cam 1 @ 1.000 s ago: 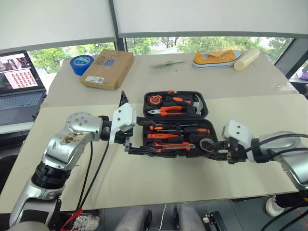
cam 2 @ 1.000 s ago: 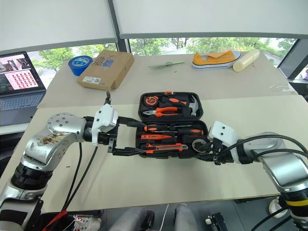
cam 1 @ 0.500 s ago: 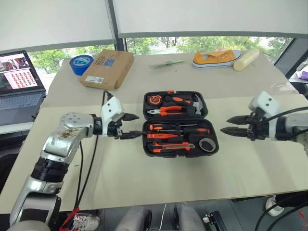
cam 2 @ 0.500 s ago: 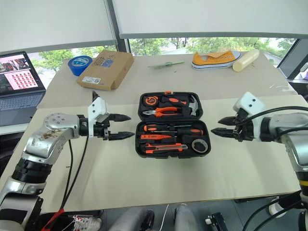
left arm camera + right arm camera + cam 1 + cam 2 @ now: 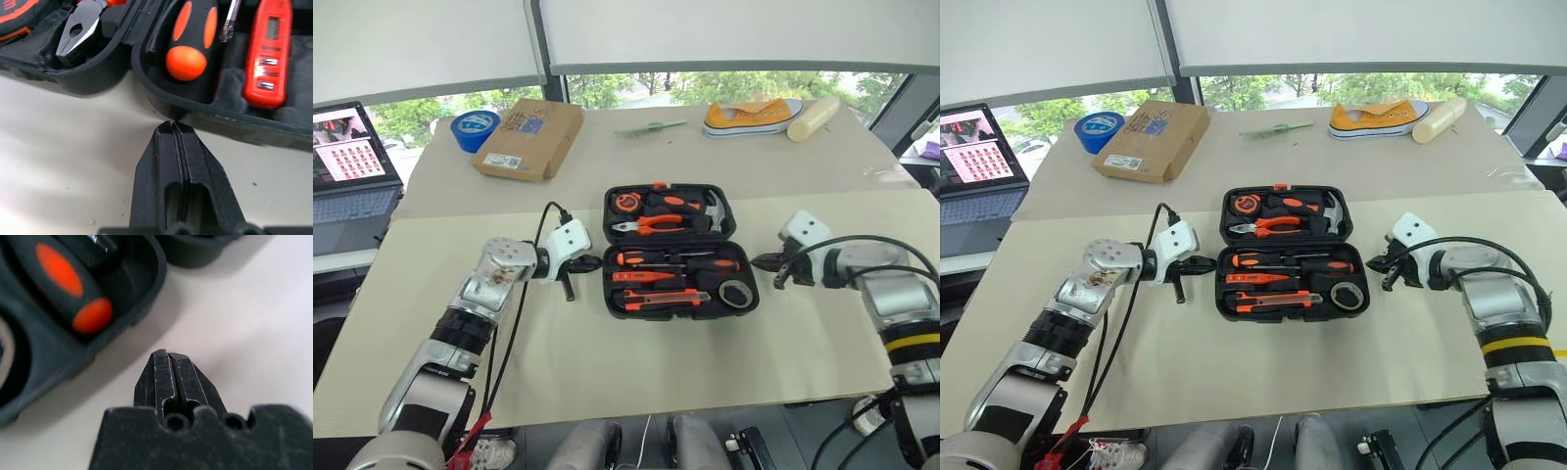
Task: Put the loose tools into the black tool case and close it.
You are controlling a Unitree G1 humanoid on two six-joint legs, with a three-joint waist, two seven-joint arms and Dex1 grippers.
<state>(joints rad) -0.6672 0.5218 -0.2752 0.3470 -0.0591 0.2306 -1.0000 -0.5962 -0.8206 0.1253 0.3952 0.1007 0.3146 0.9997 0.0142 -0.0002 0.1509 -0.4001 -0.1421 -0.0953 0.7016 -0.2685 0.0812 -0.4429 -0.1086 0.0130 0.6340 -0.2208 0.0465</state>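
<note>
The far half lies open while my left gripper points at the near half's rim (image 5: 606, 258). Both grippers should therefore pinch the far half's sides (image 5: 607, 217) and fold it over.
The black tool case (image 5: 679, 313) lies open and flat in the middle of the table. Its near half holds slim orange-and-black tools: two screwdrivers (image 5: 677, 261), an orange tester (image 5: 267, 54) and a utility knife (image 5: 661, 298), beside a black tape roll (image 5: 735, 292). Pliers (image 5: 649, 224), a hammer and a tape measure sit in the far half. My left gripper (image 5: 592, 262) is shut and empty, its tip (image 5: 172, 126) just off the case's left rim. To the right of the case, my right gripper (image 5: 756, 261) is also shut and empty, its tip (image 5: 167, 354) over bare table.
At the back left are a brown cardboard box (image 5: 530, 138), a blue tape roll (image 5: 475, 124) and a laptop (image 5: 347, 166). A yellow shoe (image 5: 754, 116) and a cream cylinder (image 5: 815, 119) lie at the back right. Bare table surrounds the case.
A second ago both grippers stood open at the case's near half. They drew out to the sides, then closed and came back in beside the case's left and right rims.
</note>
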